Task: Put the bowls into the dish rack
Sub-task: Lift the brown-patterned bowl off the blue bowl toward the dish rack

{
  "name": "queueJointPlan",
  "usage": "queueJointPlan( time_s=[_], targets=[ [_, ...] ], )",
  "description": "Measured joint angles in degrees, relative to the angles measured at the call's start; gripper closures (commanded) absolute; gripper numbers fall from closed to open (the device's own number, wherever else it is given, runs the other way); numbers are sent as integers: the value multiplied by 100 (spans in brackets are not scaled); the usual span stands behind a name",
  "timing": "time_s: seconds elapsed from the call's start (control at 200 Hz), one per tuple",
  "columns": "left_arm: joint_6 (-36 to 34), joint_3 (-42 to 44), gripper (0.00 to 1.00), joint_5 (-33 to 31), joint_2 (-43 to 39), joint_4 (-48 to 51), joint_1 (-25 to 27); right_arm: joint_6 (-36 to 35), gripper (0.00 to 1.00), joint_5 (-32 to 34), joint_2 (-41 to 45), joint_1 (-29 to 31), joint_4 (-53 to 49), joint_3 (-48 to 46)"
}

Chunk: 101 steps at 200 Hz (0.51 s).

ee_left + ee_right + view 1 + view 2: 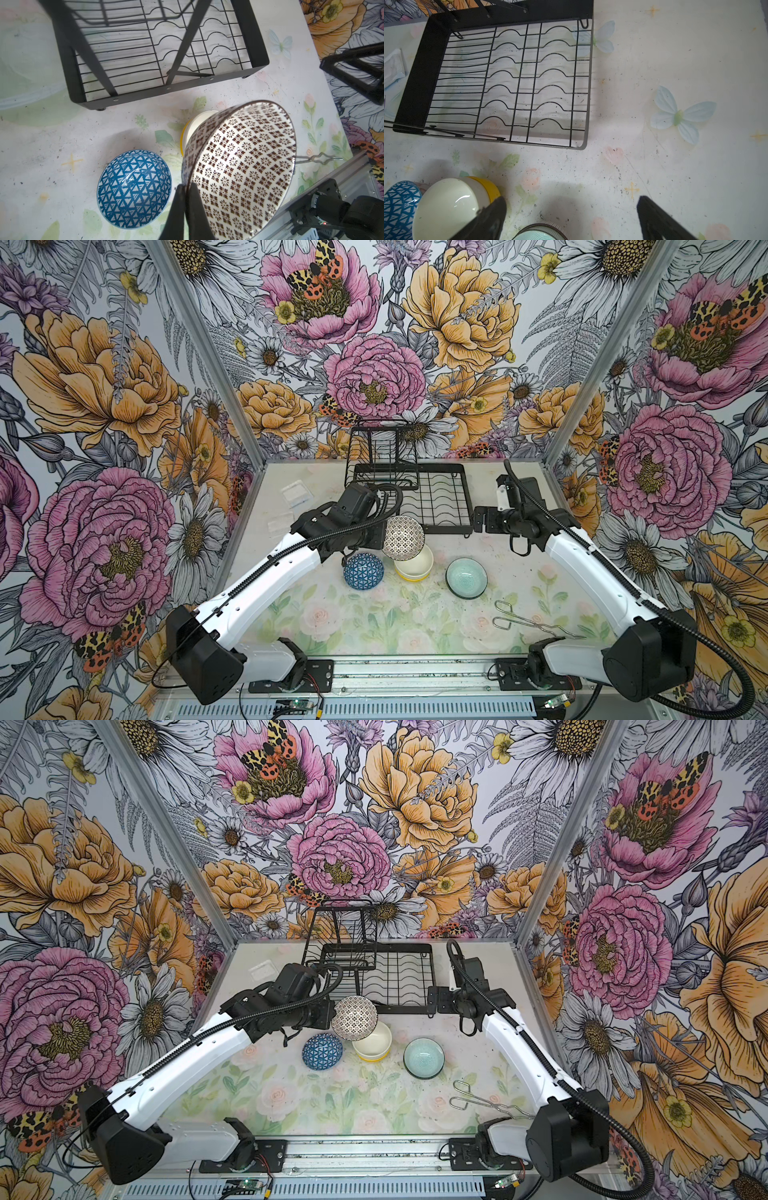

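Observation:
I keep bringing my right gripper and the mosaic bowl together over the dish rack (449, 488) until its open fingers, which still point down at the table, can close on the bowl's free rim (422, 537).
My left gripper (186, 186) is shut on the rim of the black-and-white mosaic bowl (402, 537), one finger inside and one outside. The bowl hangs tilted on its side, above a cream bowl (415, 564) that sits nested in a yellow bowl (489, 187). A blue triangle-patterned bowl (363, 571) lies left of that stack, and a pale teal bowl (466, 577) right of it. The black wire dish rack (434, 499) stands behind them with nothing in its slotted base. My right gripper (571, 199) is open and holds nothing, beside the rack's front right corner.
Metal wire tongs (524, 620) lie on the table near the right arm's base. Two clear plastic packets (296, 493) rest left of the rack. The rack's raised upper basket (384, 448) stands at its far left side.

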<state>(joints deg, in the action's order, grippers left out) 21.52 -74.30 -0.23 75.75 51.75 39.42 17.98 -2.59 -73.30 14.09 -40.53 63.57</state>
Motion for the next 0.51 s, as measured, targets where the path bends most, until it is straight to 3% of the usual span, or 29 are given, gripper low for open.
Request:
queueJointPlan(
  time_s=[0.22, 0.505],
  targets=[
    [-372, -957, 100, -219, 721, -28, 507, 0, 0, -50, 378, 0, -46, 17],
    [-776, -2059, 100, -297, 1217, -142, 586, -33, 1, 87, 538, 11, -138, 173]
  ],
)
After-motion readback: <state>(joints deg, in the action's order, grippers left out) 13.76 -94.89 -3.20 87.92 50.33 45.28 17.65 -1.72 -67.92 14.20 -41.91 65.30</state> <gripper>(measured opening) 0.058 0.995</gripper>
